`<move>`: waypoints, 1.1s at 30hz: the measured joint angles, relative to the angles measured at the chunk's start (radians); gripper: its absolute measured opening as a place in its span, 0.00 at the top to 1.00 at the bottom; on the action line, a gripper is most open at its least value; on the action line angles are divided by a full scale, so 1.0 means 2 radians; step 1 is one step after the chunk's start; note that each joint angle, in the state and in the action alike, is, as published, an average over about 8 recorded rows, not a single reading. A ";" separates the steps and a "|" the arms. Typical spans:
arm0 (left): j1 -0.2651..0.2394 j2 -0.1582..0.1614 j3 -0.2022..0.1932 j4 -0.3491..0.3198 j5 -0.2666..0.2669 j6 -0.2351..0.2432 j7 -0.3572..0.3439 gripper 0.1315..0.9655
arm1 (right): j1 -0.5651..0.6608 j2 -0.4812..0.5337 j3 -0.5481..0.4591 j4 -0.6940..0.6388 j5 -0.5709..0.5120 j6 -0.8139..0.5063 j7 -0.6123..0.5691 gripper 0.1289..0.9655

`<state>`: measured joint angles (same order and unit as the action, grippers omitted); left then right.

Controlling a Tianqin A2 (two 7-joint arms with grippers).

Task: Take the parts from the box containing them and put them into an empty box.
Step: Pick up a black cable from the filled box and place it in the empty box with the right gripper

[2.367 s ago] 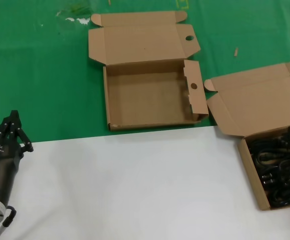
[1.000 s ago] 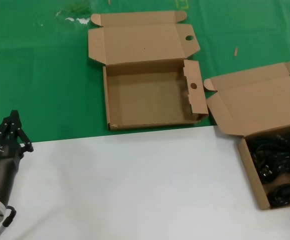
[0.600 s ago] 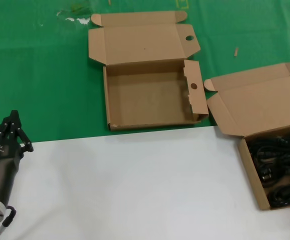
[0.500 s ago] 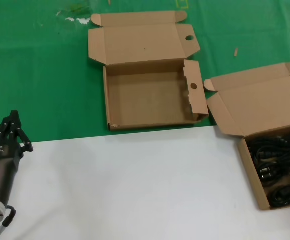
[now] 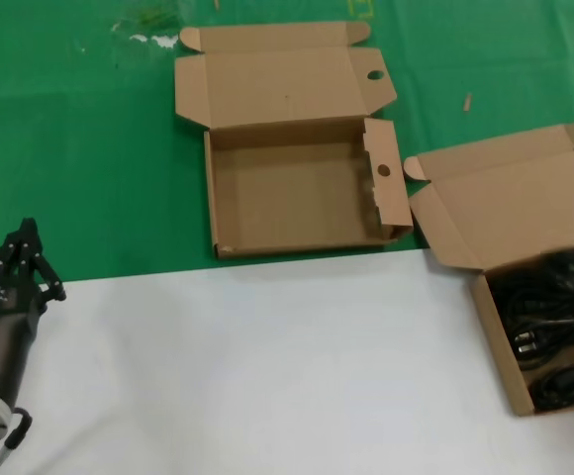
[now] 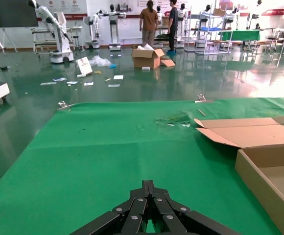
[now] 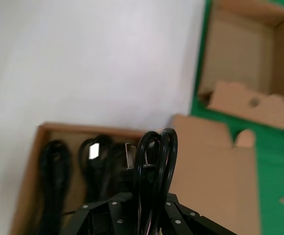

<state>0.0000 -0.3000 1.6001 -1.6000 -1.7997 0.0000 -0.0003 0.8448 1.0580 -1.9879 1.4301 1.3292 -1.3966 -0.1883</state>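
Note:
The looped cord (image 7: 168, 157) is free of the other cords, so I carry on moving my right gripper over the holed side flap and let the cord go inside the empty box (image 5: 285, 193).
The box containing the parts (image 5: 489, 327) stands open at the right, plain lid (image 5: 510, 198) folded back, with black power cords (image 5: 554, 346) in it. My right gripper (image 7: 149, 199) hangs above this box (image 7: 83, 129), shut on one looped cord (image 7: 155, 156). In the head view that cord is a dark blur (image 5: 569, 265) over the box's far side. The empty box (image 5: 297, 188) with round-holed flaps lies open on the green cloth, also visible in the right wrist view (image 7: 245, 54). My left gripper (image 5: 27, 230) is parked at the near left, shut (image 6: 148, 184) on nothing.
Green cloth (image 5: 79, 148) covers the far half of the table, a white sheet (image 5: 247, 366) the near half. The empty box's holed side flap (image 5: 384, 183) stands up between the two boxes. Beyond the table is a workshop floor with robots and people (image 6: 152, 22).
The cords in the right box have shifted, and a dark blur now rises over its far side as one bundle lifts. The left arm has not moved.

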 joint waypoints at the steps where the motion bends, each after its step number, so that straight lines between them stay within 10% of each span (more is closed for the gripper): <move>1: 0.000 0.000 0.000 0.000 0.000 0.000 0.000 0.99 | 0.011 -0.006 -0.002 0.004 -0.003 -0.005 0.008 0.98; 16: 0.000 0.000 0.000 0.000 0.000 0.000 0.000 0.99 | 0.140 -0.161 -0.066 -0.011 -0.068 -0.010 0.073 0.98; 33: 0.000 0.000 0.000 0.000 0.000 0.000 0.000 0.99 | 0.196 -0.347 -0.134 -0.179 -0.120 0.093 0.037 0.98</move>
<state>0.0000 -0.3000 1.6000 -1.6000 -1.7997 0.0000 -0.0003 1.2376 0.3639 -2.2550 1.0716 1.0891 -1.2105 -0.1133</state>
